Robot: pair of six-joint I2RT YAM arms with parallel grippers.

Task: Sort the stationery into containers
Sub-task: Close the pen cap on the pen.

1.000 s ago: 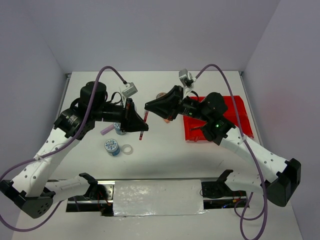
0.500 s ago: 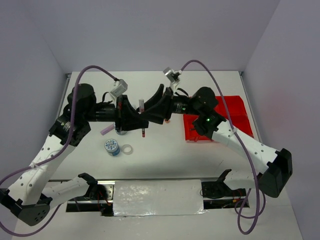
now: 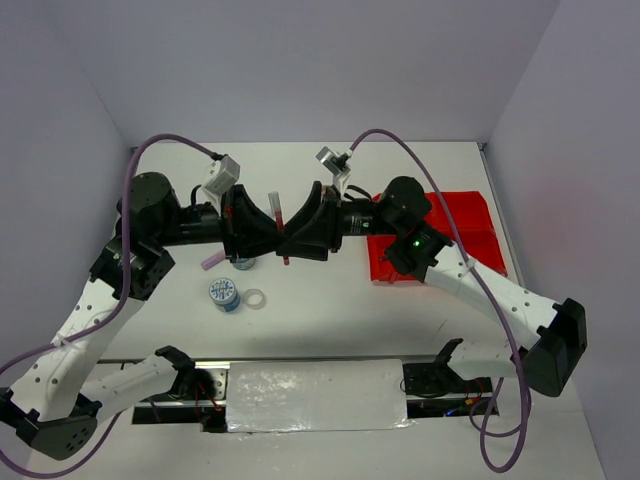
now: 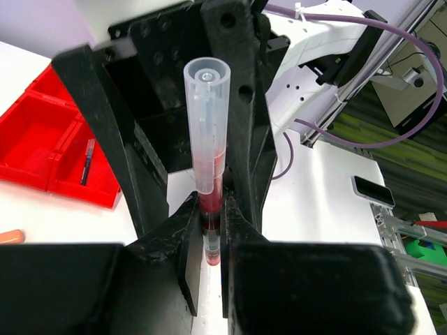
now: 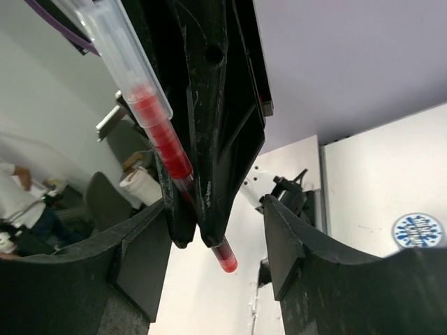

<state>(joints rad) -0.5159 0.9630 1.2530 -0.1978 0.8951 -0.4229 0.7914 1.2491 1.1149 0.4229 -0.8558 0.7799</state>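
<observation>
I should use my right gripper to take the red pen [image 3: 275, 206] that my left gripper is holding and put it by the blue pen [image 4: 87, 162], because the red bin is beyond my right gripper.
My left gripper [image 3: 277, 240] is shut on a thin red pen [image 3: 279, 222] with a clear cap and holds it upright above the table's middle. In the left wrist view the pen [image 4: 207, 139] stands clamped low between my left gripper's [image 4: 211, 225] jaws. My right gripper [image 3: 292, 236] is open, its fingers [image 4: 94, 105] standing on either side of the pen without touching it. In the right wrist view the pen [image 5: 150, 115] and the left fingers [image 5: 216, 105] sit between my right gripper's [image 5: 216, 216] spread jaws. The red bin [image 3: 470, 235] lies at the right; one compartment holds a blue pen [image 4: 89, 159].
A blue-white patterned tub [image 3: 224, 294] and a small clear tape ring [image 3: 255, 298] lie on the table at front left. A lilac marker [image 3: 212, 261] and another blue tub [image 3: 241, 263] lie under the left arm. An orange marker end [image 4: 8, 237] shows near the bin.
The left gripper has raised the red pen. The right gripper has moved left, away from the bin, and now brackets the pen, open.
</observation>
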